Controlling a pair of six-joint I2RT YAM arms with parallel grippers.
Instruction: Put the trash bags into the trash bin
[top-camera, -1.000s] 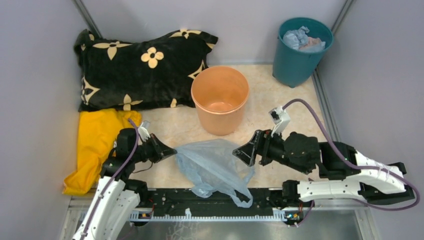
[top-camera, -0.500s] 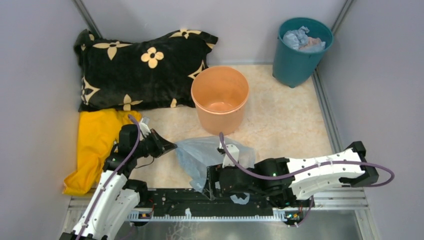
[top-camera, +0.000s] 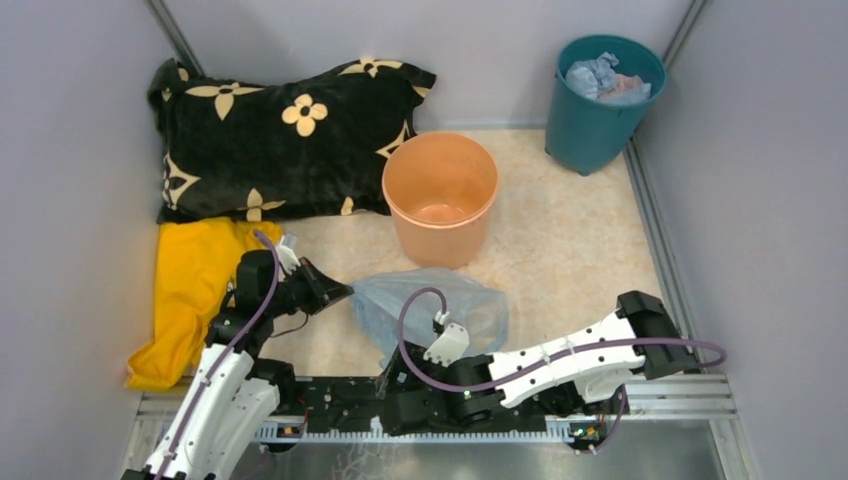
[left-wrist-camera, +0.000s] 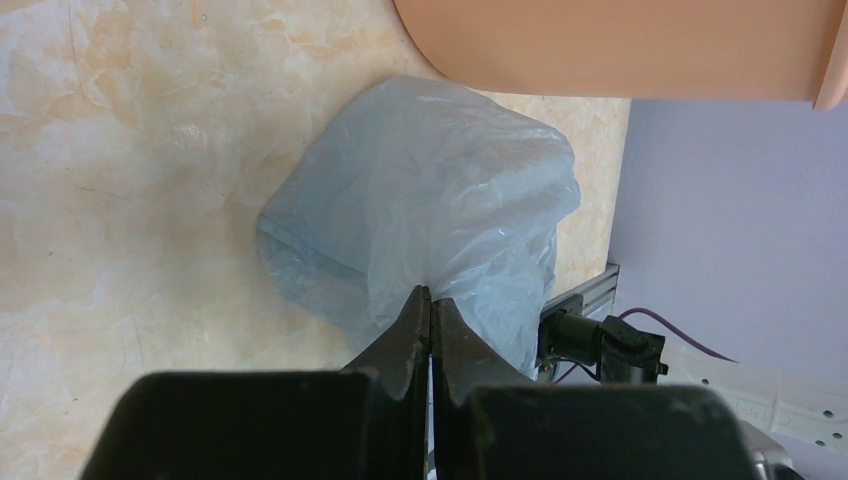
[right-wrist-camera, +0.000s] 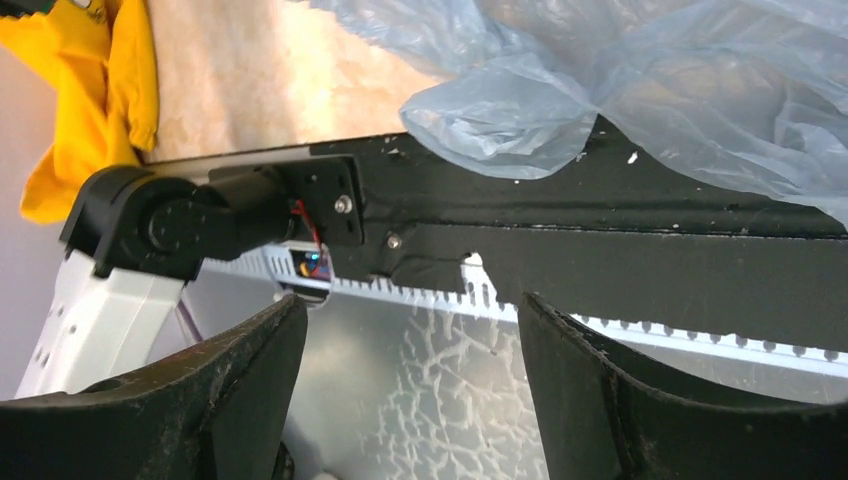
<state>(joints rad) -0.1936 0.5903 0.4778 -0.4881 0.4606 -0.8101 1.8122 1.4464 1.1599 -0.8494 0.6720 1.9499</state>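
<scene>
The trash bag's wrinkled (top-camera: 435, 300) near edge (right-wrist-camera: 508, 145) hangs limp over the black bar, so the trash bag will bunch up at my right gripper and sag when I lift it.
A pale blue see-through trash bag (top-camera: 455, 300) lies crumpled on the floor just in front of the peach-orange trash bin (top-camera: 440, 195), which stands upright with nothing in it. My left gripper (top-camera: 338, 292) is shut on the bag's left edge; in the left wrist view its tips (left-wrist-camera: 431, 297) pinch the film of the bag (left-wrist-camera: 430, 200) below the bin (left-wrist-camera: 620, 45). My right gripper (top-camera: 398, 385) hangs low over the front rail, open, with nothing between its fingers (right-wrist-camera: 250, 365). The bag's near edge (right-wrist-camera: 600, 90) lies just past them.
A dark teal bucket (top-camera: 600, 110) with crumpled pale film inside (top-camera: 600, 78) stands at the back right. A black flowered pillow (top-camera: 280, 130) lies at the back left, a yellow cloth (top-camera: 190, 290) beside my left arm. The black rail (right-wrist-camera: 620, 235) runs along the near edge.
My right arm has swung from the bag's right side down and leftward to the front rail, now covering the bag's near end. The left gripper has kept its hold and place.
</scene>
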